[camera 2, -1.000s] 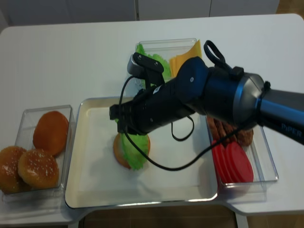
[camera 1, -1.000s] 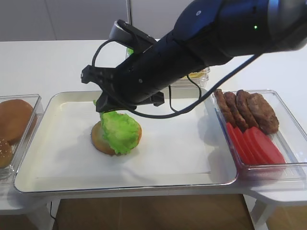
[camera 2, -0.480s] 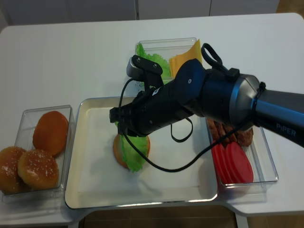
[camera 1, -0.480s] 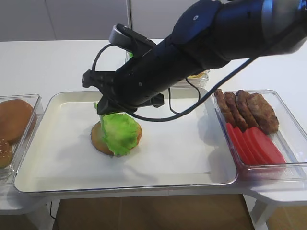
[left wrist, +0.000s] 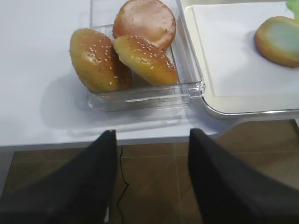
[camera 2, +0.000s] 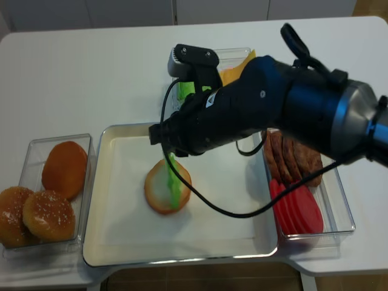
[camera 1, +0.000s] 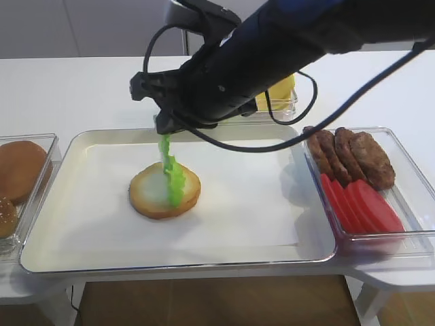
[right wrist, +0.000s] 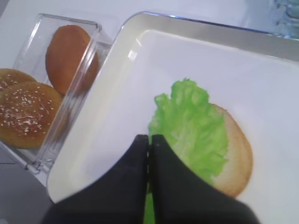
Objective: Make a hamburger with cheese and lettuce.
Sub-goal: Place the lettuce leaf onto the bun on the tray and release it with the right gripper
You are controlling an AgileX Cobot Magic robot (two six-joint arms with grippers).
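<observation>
The lettuce hangs edge-on over the bun's side (camera 1: 174, 182), so the robot's right gripper should first move it to the bun's edge (camera 1: 197, 189) nearest the patties and then lay it flat across.
The hamburger's base, a flat bun half with a pale face (camera 1: 153, 193) (camera 2: 156, 189) (right wrist: 237, 156), lies on the white tray (camera 1: 61, 204). My right gripper (camera 1: 163, 129) (right wrist: 149, 138) hovers above it and is shut on the lettuce (camera 1: 170, 173) (right wrist: 191, 126) (camera 2: 174, 182). The leaf hangs down edge-on, and its lower end reaches the bun's face. The cheese (camera 1: 279, 92) (camera 2: 233, 68) shows yellow in a clear box behind the arm. My left gripper (left wrist: 152, 133) is open over the floor by the table's front edge, holding nothing.
A clear box at the left holds domed brown buns (left wrist: 124, 56) (camera 2: 48, 212). At the right, another box holds meat patties (camera 1: 353, 156) and tomato slices (camera 1: 360, 204). The right arm spans the back of the tray.
The right gripper has risen and moved back, pulling the lettuce up off the bun. The leaf lay spread over the bun; now it hangs narrow and upright.
</observation>
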